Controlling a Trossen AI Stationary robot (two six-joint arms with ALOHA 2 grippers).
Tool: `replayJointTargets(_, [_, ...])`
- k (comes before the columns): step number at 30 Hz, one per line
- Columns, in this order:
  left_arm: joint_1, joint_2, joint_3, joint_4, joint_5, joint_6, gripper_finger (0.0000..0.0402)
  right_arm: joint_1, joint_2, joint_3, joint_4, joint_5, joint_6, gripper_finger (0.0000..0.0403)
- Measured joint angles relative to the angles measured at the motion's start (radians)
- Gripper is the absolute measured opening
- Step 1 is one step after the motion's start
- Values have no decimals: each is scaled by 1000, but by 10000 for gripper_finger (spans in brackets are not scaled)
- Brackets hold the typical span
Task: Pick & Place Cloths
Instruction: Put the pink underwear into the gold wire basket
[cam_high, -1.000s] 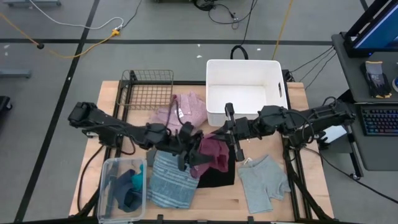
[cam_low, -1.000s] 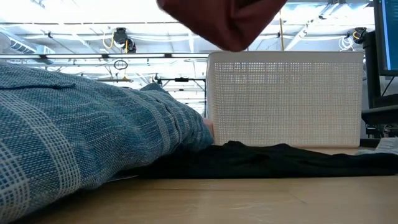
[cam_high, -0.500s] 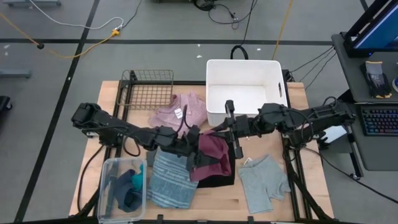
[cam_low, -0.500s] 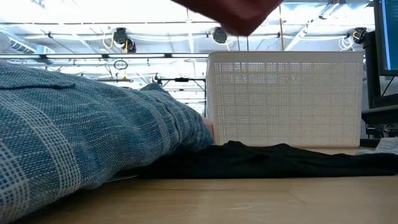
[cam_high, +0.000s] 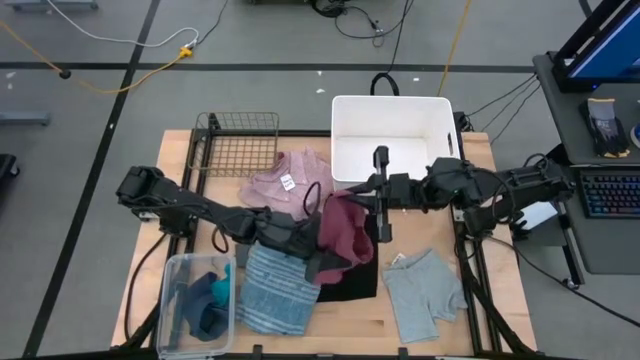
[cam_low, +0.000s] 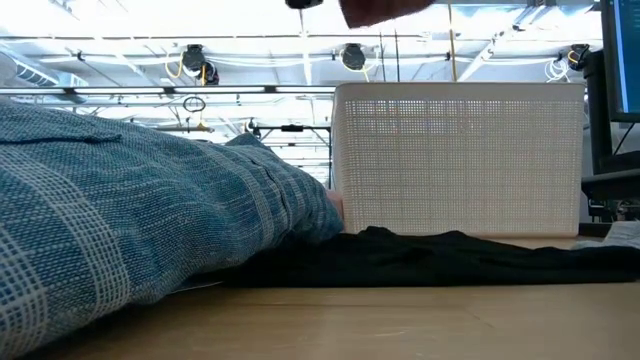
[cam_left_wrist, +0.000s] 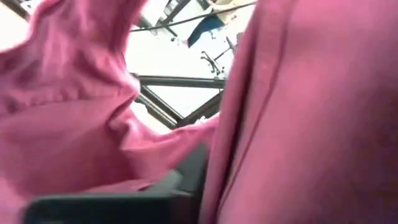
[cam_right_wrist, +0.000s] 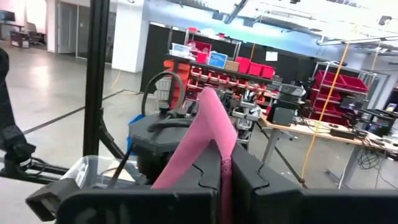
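Note:
The maroon cloth (cam_high: 345, 228) is held by both grippers, so my right gripper should open before my left gripper takes the cloth to the wire basket (cam_high: 245, 152) on its own side.
A maroon cloth (cam_high: 345, 235) hangs spread above the table's middle, between my two grippers. Its lowest bit shows at the top of the low view (cam_low: 390, 8). My right gripper (cam_high: 352, 192) is shut on the cloth's far upper part, in front of the white basket (cam_high: 392, 150). My left gripper (cam_high: 322, 258) is at the cloth's near left part. The maroon cloth (cam_left_wrist: 298, 93) fills its wrist view. A pink shirt (cam_high: 290, 175), a blue striped cloth (cam_high: 275, 290), a black cloth (cam_high: 352, 283) and a grey cloth (cam_high: 425, 290) lie flat on the table. My left gripper has the maroon cloth's near lower part. Folds of cloth (cam_left_wrist: 93, 112) lie over a dark finger (cam_left_wrist: 118, 202) and hide the place of contact. It reaches in about level from the table's left. My right gripper pinches a bunched fold of the cloth (cam_right_wrist: 208, 134) between its two shut fingers (cam_right_wrist: 249, 180), reaching in level from the table's right. The fold stands up past the fingertips. The cloth is lifted clear of the table.
A clear plastic bin (cam_high: 172, 300) at the near left holds teal and dark blue pieces. A wire basket (cam_high: 238, 140) stands at the far left, next to the white basket. In the low view, the blue striped cloth (cam_low: 130, 230) bulks large on the left.
My left gripper has gone toward the table's right and near edges and tipped down, onto the maroon cloth's lower part. The cloth has spread wider between the two grippers. Its hanging lower end has risen almost out of the top of the low view.

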Motion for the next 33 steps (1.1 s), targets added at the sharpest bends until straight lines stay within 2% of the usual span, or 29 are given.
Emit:
replayJointTargets(1, [0,-1,0,14,2,6,36,0,-1,0,-4,-1,0,0])
replayJointTargets(3, [0,-4,0,34,9,8,12,0,-1,0,-16,-1,0,0])
replayJointTargets(12, [0,-3,0,80,18,-2,2,0,-1,0,-60,-4,-6,35])
replayJointTargets(19, [-19,-33,0,78,-13,32,1,1,-31,0,-258,18,-25,98])
replayJointTargets(26, [-48,-140,0,21,-149,159,1,4,-62,0,-421,127,39,159])
replayJointTargets(33, [-79,-268,1,-151,-416,233,0,5,-69,0,-506,125,133,184])
